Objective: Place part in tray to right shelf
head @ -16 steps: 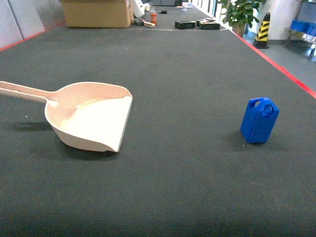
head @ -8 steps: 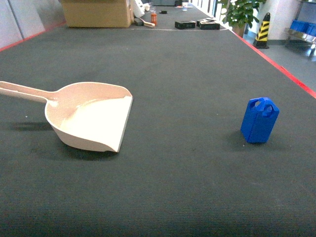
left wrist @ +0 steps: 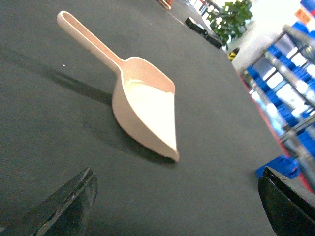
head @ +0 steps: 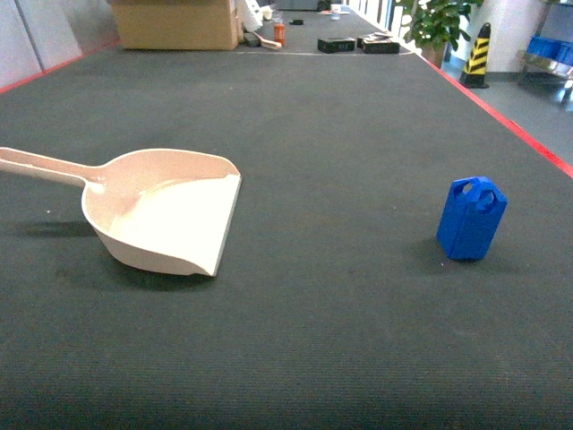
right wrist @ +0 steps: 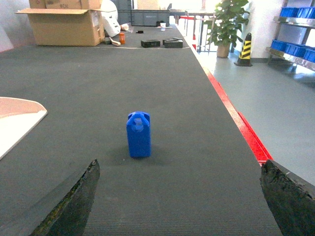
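My gripper will carry the scoop, and the part should stay upright inside the scoop's wide hollow because the hollow has a raised side.
The tray, a cream-beige scoop with a long handle pointing left, lies on the dark mat at the left. The part, a small bright-blue block, stands upright on the mat at the right, well apart from the tray. Neither gripper shows in the head view. My left gripper is open above the mat, short of the tray; the part peeks out behind its right finger. My right gripper is open and empty, with the part ahead, left of centre. A steel rack far right may be the right shelf.
A red line marks the mat's right edge, with grey floor beyond. At the far end stand a cardboard box, small black boxes, a potted plant and a striped cone. The rack holds blue crates.
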Robot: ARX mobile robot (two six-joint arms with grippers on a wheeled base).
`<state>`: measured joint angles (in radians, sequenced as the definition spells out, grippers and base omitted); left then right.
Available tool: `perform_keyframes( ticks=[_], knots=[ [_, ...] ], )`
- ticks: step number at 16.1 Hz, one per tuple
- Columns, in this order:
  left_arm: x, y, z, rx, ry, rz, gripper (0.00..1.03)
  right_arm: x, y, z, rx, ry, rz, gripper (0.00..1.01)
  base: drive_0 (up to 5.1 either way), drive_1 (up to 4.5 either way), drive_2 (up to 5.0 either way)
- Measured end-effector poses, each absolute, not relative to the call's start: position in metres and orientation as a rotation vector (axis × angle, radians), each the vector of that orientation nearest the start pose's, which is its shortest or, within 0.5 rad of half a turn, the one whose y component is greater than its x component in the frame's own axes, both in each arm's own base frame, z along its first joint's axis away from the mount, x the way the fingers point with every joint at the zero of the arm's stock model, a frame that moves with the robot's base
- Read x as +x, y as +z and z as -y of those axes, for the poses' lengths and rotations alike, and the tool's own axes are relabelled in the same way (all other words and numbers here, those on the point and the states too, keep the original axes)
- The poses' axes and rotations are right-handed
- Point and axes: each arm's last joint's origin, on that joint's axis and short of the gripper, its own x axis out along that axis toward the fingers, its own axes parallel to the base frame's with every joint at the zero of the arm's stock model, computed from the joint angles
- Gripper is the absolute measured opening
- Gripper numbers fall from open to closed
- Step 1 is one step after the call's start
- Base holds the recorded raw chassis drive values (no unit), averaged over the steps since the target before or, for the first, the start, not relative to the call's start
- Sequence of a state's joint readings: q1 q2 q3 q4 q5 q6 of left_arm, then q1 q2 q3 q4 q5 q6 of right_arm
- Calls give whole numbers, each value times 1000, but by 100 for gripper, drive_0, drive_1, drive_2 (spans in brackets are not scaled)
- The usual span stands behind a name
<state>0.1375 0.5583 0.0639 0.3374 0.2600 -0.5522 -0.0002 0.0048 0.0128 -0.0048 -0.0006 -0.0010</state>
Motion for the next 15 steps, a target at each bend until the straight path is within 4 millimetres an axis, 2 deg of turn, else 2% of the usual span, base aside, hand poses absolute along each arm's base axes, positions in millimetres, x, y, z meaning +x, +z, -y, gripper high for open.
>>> perform_keyframes(
  ticks=[2,3,4,6,9,11,15],
  knots=[
    [151,169,-14,-690,-80,-180,98,97,167,0,-1,0,4,98,0,0,0],
    [177,174,-20,-784,-91,-161,98,97,167,0,-1,0,3,98,0,0,0],
    [202,171,-26,-845,-95,-169,98,97,167,0,-1,0,3,98,0,0,0],
    [257,147,-38,-933,-80,-210,98,97,167,0,-1,0,4,98,0,0,0],
    [317,109,-53,-1017,-15,-293,98,97,167,0,-1,0,3,98,0,0,0],
    [351,105,-59,-1029,-8,-260,98,97,167,0,-1,0,3,98,0,0,0],
    [404,98,-76,-1090,34,-228,98,97,167,0,-1,0,3,98,0,0,0]
  ],
)
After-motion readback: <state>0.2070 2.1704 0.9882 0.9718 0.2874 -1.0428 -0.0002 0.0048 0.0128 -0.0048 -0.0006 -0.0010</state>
